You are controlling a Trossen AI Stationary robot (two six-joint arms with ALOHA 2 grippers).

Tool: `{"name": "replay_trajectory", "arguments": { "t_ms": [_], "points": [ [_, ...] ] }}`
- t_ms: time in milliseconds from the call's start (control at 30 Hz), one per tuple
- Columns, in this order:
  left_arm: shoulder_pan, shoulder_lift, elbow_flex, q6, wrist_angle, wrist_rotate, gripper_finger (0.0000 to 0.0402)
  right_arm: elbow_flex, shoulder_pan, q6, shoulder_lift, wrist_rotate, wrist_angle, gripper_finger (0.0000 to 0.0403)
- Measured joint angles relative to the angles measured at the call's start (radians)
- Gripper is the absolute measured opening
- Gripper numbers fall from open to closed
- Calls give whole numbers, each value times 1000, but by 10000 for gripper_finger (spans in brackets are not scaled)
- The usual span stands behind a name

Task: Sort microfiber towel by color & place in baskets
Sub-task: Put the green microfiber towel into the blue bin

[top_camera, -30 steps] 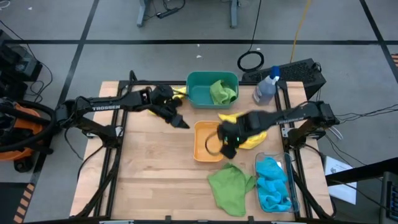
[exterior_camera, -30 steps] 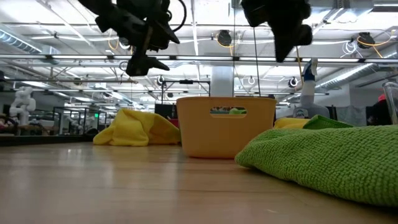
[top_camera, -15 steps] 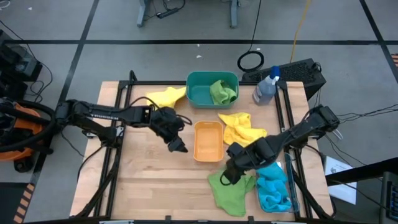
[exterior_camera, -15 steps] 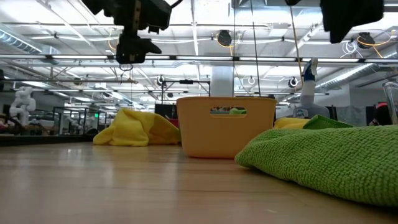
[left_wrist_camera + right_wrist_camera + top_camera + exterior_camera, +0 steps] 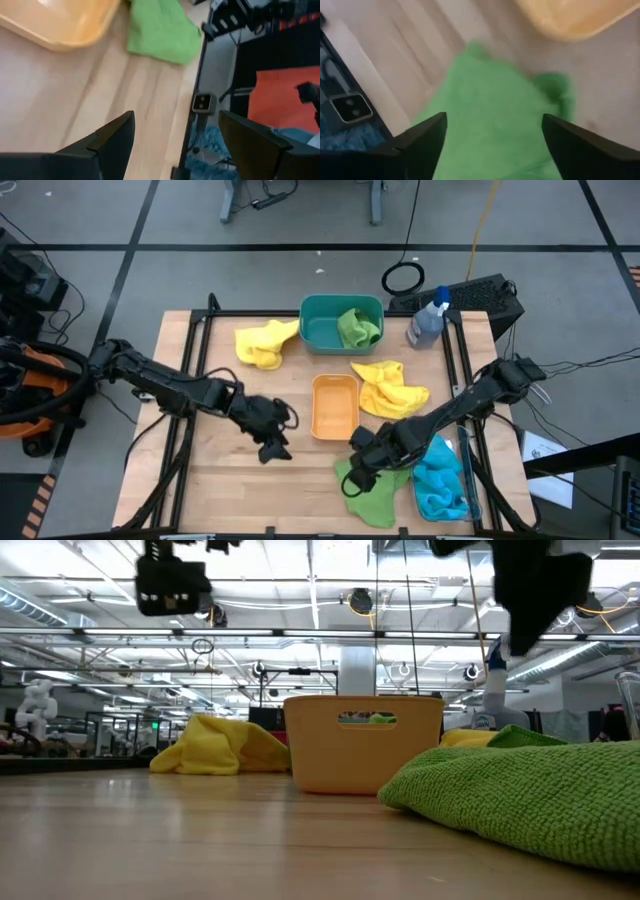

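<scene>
The green towel [image 5: 378,502] is under my right gripper's open fingers and clear of the orange basket, so I should go on down until the fingers touch the cloth [image 5: 491,122] before I close them.
A green towel [image 5: 372,488] lies flat on the table near the front edge; it also shows in the right wrist view [image 5: 495,110]. My right gripper [image 5: 356,477] hangs open over the towel's left part, one finger on either side [image 5: 494,125], clear of it. My left gripper [image 5: 274,448] is open above bare wood, left of the orange basket [image 5: 335,407], which holds nothing. The teal basket [image 5: 318,330] at the back holds a green towel [image 5: 359,328]. One yellow towel [image 5: 262,343] lies left of it, another [image 5: 392,390] right of the orange basket. Blue towels [image 5: 440,472] fill the clear basket [image 5: 465,480].
A clear spray bottle with a blue top [image 5: 428,320] stands at the far right of the table, beside the teal basket. Bare wood [image 5: 230,490] lies open at the front left. Black frame rails run along the table's left and right sides.
My right gripper has moved from over the orange basket toward the table's near edge and now hangs over the green towel. My left gripper has moved from beside the far yellow towel toward the near edge, ending left of the orange basket.
</scene>
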Motion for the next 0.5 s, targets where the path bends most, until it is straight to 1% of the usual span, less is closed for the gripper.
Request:
{"name": "replay_trajectory", "arguments": {
  "t_ms": [133,267,400,500],
  "points": [
    [-58,0,0,0,-5,-38,293,0,7,6,84,-96,52,342],
    [-99,0,0,-3,-18,-81,293,0,10,21,164,-109,92,341],
    [-120,0,0,-7,-61,-87,293,0,9,27,235,-114,123,340],
    [-138,0,0,-8,-92,-85,293,1,9,29,275,-130,186,339]
  ]
}}
